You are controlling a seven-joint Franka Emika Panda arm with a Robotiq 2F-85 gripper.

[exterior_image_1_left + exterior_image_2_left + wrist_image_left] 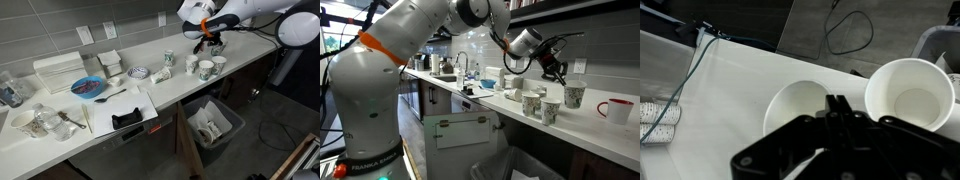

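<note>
The white cup (574, 97) is hanging upright above clear counter (574, 118) next to the other cup, so the robot's gripper should keep bringing it down until its base stands there, then let go.
My gripper (213, 44) holds one of a cluster of white paper cups (206, 69) near the far end of the white counter (150, 90); it also shows in an exterior view (560, 70) above the other cups (532, 103). In the wrist view the fingertips (837, 103) are pressed together with the rim of a white cup held between them. They grip the rim of this one empty white cup (792, 108), and a second empty cup (908, 92) stands beside it.
A white mug with a red handle (617, 110) stands past the cups. A blue plate (88, 87), a white tray with a black object (127, 118), stacked white items (58, 70) and glasses (40, 122) fill the other end. A bin (212, 125) sits in the open cabinet below.
</note>
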